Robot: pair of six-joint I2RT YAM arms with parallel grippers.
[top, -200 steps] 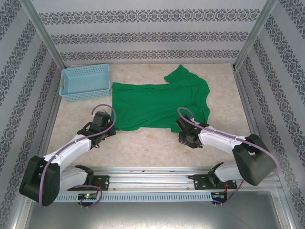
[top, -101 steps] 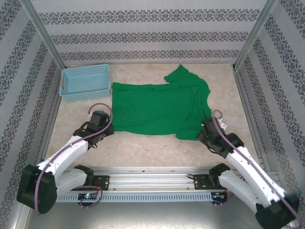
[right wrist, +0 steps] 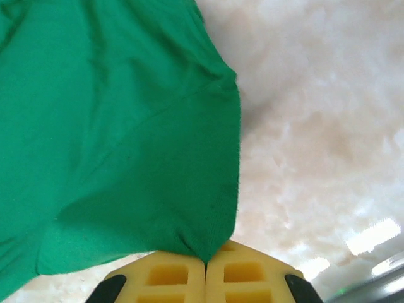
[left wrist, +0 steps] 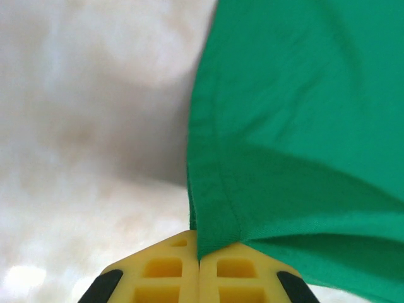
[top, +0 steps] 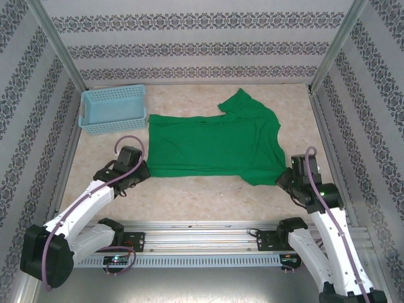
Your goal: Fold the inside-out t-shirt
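The near sleeve (top: 260, 177) sticks out past the t-shirt's stretched near edge, so I should bring it outward with my right gripper and lay it over the t-shirt's body (top: 249, 150).
The inside-out t-shirt (top: 214, 142) is bright green and lies spread across the middle of the table, one sleeve pointing to the back. My left gripper (top: 144, 169) is shut on its near left corner, and in the left wrist view the hem (left wrist: 214, 208) is pinched between the yellow fingers (left wrist: 158, 278). My right gripper (top: 282, 178) is shut on the near right corner. In the right wrist view the cloth (right wrist: 126, 126) bunches into a point between the yellow fingers (right wrist: 252, 278). The near edge is stretched between the two grippers.
A light blue mesh basket (top: 113, 109) stands at the back left, close to the shirt's left edge. Patterned walls enclose the table on three sides. The rail with the arm bases (top: 202, 237) runs along the near edge.
My right gripper has closed on the shirt's near right corner and pulled it right and up. The near edge has drawn out wider. My left gripper kept its grip and barely moved.
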